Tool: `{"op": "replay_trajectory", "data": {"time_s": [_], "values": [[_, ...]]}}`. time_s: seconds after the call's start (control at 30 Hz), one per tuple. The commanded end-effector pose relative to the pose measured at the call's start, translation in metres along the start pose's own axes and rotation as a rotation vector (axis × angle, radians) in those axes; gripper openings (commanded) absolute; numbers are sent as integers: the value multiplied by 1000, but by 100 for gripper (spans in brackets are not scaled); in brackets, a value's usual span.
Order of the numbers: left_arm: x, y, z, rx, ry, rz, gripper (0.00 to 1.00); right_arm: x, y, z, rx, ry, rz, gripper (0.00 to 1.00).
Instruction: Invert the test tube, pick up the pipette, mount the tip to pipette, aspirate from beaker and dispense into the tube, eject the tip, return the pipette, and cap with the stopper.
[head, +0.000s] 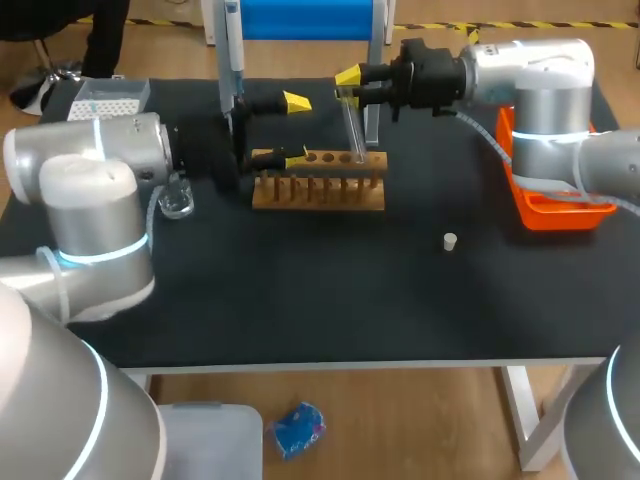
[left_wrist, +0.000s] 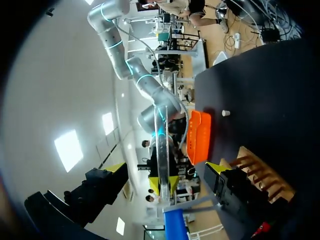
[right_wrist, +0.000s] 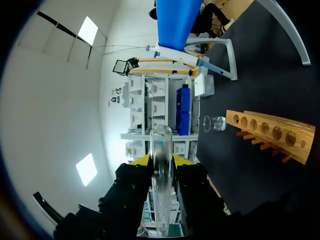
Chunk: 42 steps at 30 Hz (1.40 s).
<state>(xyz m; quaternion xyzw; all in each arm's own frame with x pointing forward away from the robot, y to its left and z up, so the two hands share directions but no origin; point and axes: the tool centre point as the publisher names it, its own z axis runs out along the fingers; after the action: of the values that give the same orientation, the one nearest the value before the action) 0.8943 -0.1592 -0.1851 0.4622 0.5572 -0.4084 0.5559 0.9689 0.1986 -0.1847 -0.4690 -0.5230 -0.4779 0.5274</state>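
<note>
The long test tube will stand with its top sticking far out when I lower it in, because the wooden rack is low.
My right gripper is shut on a clear glass test tube, which is held about level in the air, high over the wooden rack, near the rack's right end. In the right wrist view the tube stands between the yellow tips, rounded end pointing away from the gripper. My left gripper is open wide, just left of the tube and beside the blue panel on its grey-white frame. The left wrist view shows the tube ahead between its open fingers, and the rack close under the gripper.
A small glass beaker sits left of the rack, with a tip box at the back left. A white stopper lies on the black mat to the right. An orange tray stands at the right edge under my right arm.
</note>
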Motion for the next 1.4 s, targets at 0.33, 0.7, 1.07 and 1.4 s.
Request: {"op": "replay_trajectory", "data": {"time_s": [0.33,0.7,1.07,1.4], "values": [[2,7,-1,73,-23,-6,100,1,0,-1,1,-3,-1,0],[-8,-16,47,93,-32,20,100,1,0,-1,1,-3,-1,0],[-8,-24,73,170,-14,13,100,1,0,-1,1,-3,-1,0],[-10,-21,74,193,-13,18,100,1,0,-1,1,-3,-1,0]]}}
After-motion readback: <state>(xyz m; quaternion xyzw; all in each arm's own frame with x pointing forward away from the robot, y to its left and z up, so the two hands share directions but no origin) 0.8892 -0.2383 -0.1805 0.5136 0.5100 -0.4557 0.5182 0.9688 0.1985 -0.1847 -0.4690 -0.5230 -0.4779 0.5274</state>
